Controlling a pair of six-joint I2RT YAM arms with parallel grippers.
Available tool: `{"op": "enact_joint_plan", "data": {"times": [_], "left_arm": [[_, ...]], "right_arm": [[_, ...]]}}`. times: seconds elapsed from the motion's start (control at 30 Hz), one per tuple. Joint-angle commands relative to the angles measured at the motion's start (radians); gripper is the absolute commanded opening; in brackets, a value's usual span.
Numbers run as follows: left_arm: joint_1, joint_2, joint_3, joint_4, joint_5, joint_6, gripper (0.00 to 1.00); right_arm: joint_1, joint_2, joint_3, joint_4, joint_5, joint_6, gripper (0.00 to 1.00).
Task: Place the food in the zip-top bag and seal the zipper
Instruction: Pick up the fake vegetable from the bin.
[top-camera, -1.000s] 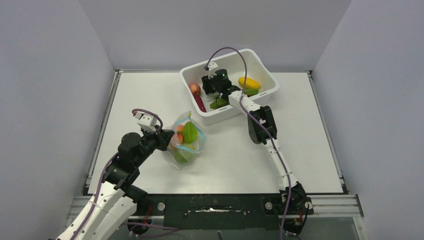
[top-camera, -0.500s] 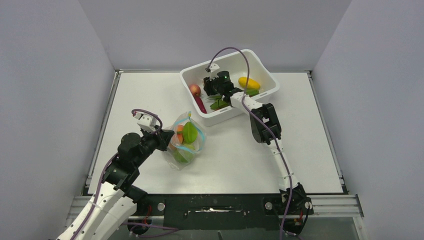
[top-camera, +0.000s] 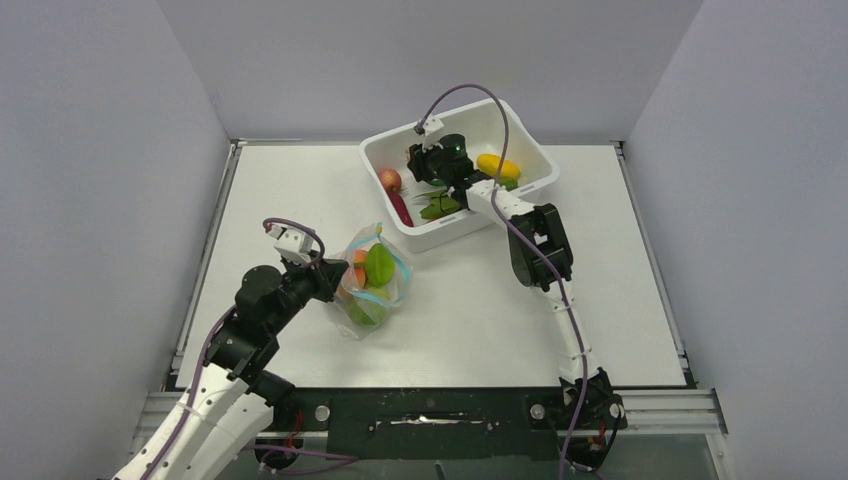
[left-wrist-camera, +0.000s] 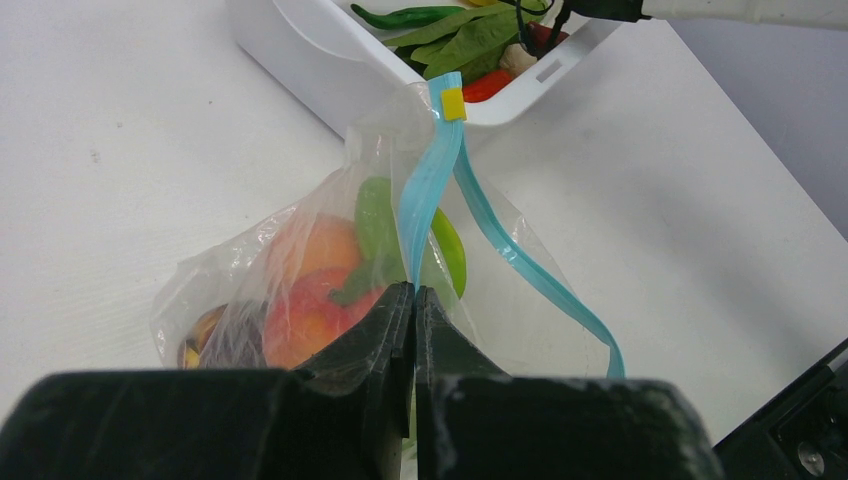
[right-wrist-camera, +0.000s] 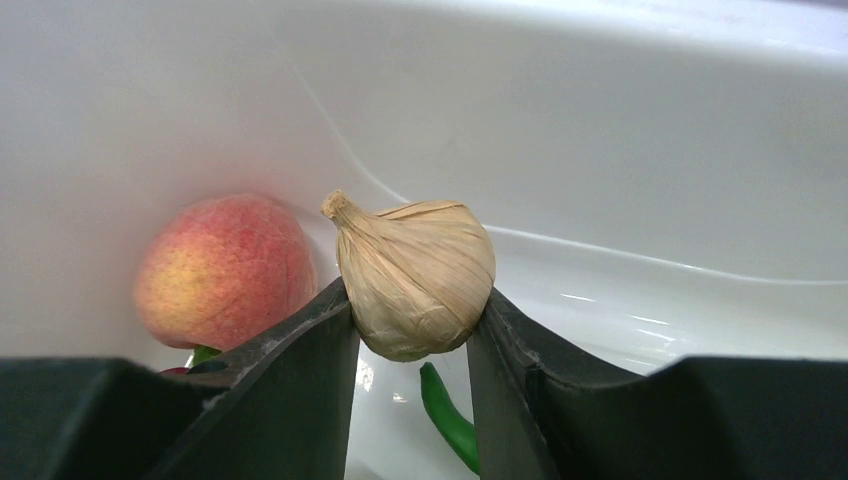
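I should keep bringing the garlic bulb to the bag's opening (top-camera: 386, 270) with my right gripper and let it go inside, while my left gripper holds the blue zipper (top-camera: 405, 270) open.
The clear zip-top bag (top-camera: 370, 280) lies on the table left of centre with peaches (left-wrist-camera: 310, 300) and a green fruit (left-wrist-camera: 375, 225) inside. Its blue zipper (left-wrist-camera: 430, 190) gapes open, with a yellow slider (left-wrist-camera: 453, 103) at the far end. My left gripper (left-wrist-camera: 414, 292) is shut on the near end of that rim; from above it (top-camera: 325, 280) sits at the bag's left side. My right gripper (right-wrist-camera: 412, 310) is inside the white tub, shut on a pale garlic bulb (right-wrist-camera: 415, 275) held above the tub floor. A peach (right-wrist-camera: 225, 270) rests beside it.
The white tub (top-camera: 530, 160) stands at the back, right of centre, just beyond the bag. It holds a yellow fruit (top-camera: 497, 165), green leaves (top-camera: 438, 207), a green chili (right-wrist-camera: 450, 420) and a dark red piece (top-camera: 401, 207). Grey walls enclose the table.
The right gripper has closed on the garlic bulb and shifted slightly up and to the right inside the tub. The left gripper and the bag have stayed put.
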Motion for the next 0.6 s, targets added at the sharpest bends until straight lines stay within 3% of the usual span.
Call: {"op": "enact_joint_plan", "data": {"times": [0.0,0.57], "left_arm": [[-0.006,-0.015,0.015,0.036,-0.011,0.002,0.00],[-0.006,-0.009,0.013,0.049,0.001,-0.003,0.00]], "right_arm": [[-0.005,-0.155,-0.063,0.103,-0.015,-0.014,0.30],[0.019,-0.631,-0.595,0.122,0.011,0.079,0.28]]}}
